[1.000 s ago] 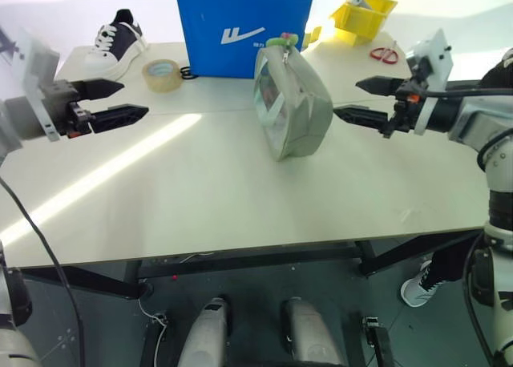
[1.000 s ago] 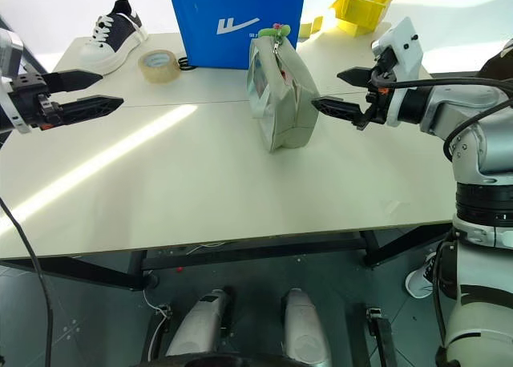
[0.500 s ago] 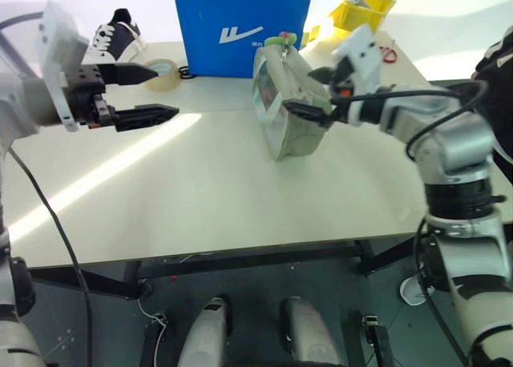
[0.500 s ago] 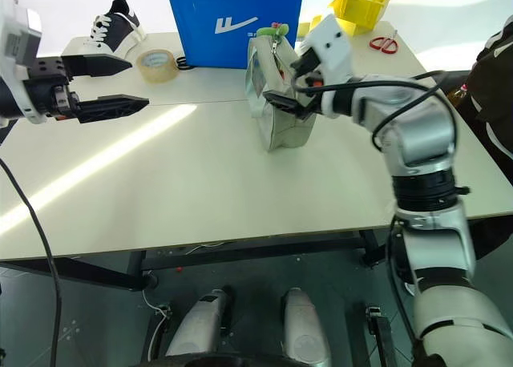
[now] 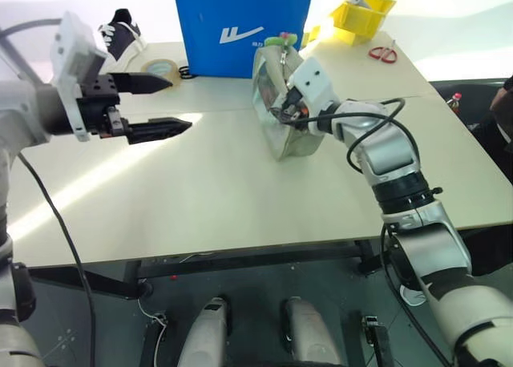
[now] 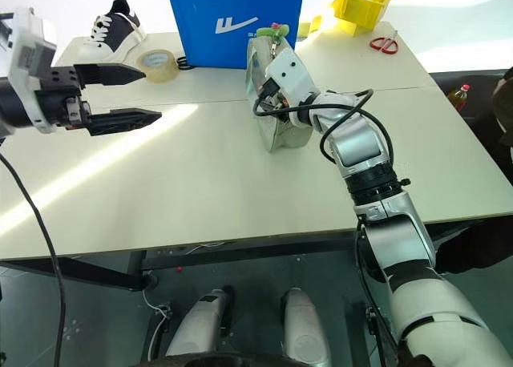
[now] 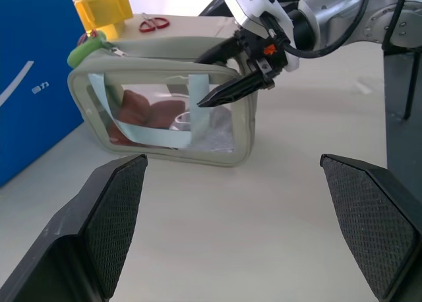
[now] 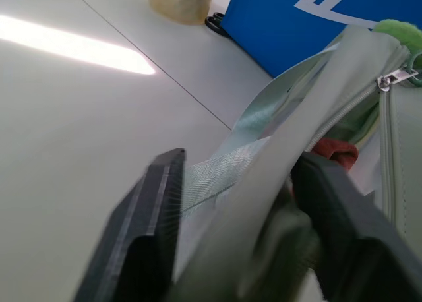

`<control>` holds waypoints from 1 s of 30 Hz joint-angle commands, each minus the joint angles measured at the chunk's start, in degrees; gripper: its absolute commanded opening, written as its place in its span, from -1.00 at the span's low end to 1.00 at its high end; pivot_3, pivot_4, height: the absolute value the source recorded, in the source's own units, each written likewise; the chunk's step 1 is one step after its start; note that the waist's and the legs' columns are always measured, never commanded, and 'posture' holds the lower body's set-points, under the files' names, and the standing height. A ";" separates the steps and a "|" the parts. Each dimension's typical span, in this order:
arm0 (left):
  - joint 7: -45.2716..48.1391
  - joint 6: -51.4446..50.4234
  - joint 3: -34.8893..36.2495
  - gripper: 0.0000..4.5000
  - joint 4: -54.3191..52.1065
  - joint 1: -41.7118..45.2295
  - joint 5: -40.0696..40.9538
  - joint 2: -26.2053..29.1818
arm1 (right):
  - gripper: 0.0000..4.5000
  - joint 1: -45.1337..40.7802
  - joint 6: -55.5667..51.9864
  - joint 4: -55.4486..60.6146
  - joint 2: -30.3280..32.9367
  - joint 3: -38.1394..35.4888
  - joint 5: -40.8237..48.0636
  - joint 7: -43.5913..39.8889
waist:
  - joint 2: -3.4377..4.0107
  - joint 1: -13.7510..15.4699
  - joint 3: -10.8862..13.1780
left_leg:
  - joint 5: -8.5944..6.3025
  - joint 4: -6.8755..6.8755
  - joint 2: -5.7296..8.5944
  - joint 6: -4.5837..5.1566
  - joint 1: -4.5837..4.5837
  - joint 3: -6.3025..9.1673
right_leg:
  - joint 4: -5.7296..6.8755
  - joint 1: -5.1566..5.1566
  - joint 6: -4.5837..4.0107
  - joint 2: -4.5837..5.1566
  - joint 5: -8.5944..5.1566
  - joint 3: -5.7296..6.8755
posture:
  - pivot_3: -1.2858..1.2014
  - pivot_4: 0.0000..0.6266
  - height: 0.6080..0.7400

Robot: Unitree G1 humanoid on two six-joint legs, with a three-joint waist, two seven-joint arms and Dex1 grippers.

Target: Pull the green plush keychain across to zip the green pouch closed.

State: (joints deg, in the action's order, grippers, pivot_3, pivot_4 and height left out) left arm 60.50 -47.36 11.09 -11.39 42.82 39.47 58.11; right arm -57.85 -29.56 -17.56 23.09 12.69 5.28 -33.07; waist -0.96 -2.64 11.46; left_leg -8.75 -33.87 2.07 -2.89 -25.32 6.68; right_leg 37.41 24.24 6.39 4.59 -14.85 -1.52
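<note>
The plush keychain [image 5: 282,40] is at the far end of the pouch [image 5: 300,142], by the blue box. Next, I turn the pouch with my right gripper until the keychain faces my left gripper.
The green pouch [image 5: 303,143] stands on edge mid-table, its clear panel [image 7: 158,117] facing my left gripper. The green plush keychain [image 5: 282,40] sits at the far end of its top zipper, next to the blue box. My right gripper [image 5: 280,110] is at the pouch's near end, one finger on each side of the top edge, still open around the fabric [image 8: 264,183]. My left gripper [image 5: 180,104] hovers open to the pouch's left, well apart from it, pointing at it with nothing between its fingers [image 7: 112,210].
A blue box [image 5: 240,14] stands right behind the pouch. A tape roll [image 5: 162,72] and a shoe [image 5: 116,34] lie at the back left. A yellow bin [image 5: 362,14] and red scissors [image 5: 383,53] are at the back right.
My right gripper swung in from the right to the pouch's near end and put its open fingers around its top edge. My left gripper moved somewhat right toward the pouch, still open.
</note>
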 commanded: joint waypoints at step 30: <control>1.85 2.81 1.31 1.00 3.44 2.12 -0.60 3.66 | -0.98 -4.58 27.70 -3.70 2.45 -4.98 5.52 -27.60 | -0.01 -0.30 0.00 | 0.01 -0.04 -0.01 -0.01 0.04 0.02 | 0.14 0.01 0.02 -0.02 0.01 0.02 | 0.03 -0.52 1.00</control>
State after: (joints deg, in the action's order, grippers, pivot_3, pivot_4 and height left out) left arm 62.13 -45.58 11.45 -7.65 43.46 38.93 61.10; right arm -60.06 -2.20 -23.72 25.35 10.92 8.62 -61.16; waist -0.96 -2.94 11.46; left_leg -8.75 -33.91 2.06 -2.91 -25.28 6.71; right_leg 37.55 24.24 6.41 4.57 -14.85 -1.50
